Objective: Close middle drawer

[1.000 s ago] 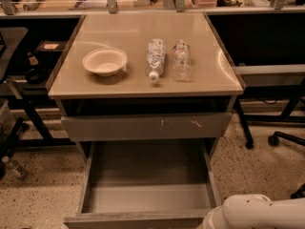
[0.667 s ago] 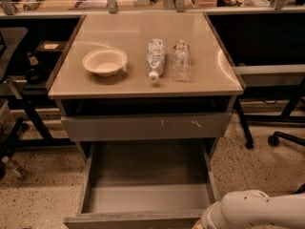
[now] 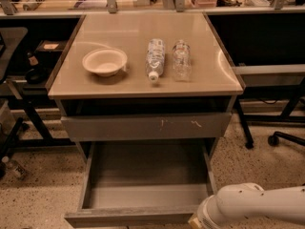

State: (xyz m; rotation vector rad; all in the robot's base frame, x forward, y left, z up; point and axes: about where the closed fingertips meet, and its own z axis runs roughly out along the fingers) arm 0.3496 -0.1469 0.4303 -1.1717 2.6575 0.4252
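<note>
My gripper is at the front panel's corner (image 3: 192, 214) while the middle drawer is still out, so next I pull back and push the panel nearer its middle (image 3: 160, 216).
The middle drawer (image 3: 143, 168) is pulled far out below the cabinet top, with its grey inner tray empty and its plain front panel (image 3: 128, 217) near the bottom edge. Above it sits the grey drawer front with small white scratch marks (image 3: 145, 126), pushed in. My white arm (image 3: 257, 205) comes in from the bottom right. My gripper (image 3: 195, 222) is at the drawer front's right corner, mostly cut off by the bottom edge.
A white bowl (image 3: 105, 61) and two clear plastic bottles (image 3: 155, 58) (image 3: 181, 59) lie on the cabinet top (image 3: 143, 30). Desk frames stand on both sides, and a chair base with a castor (image 3: 273, 140) is on the floor at right.
My arm has slid a little to the left, toward the open drawer's front right corner. The drawer has moved in slightly.
</note>
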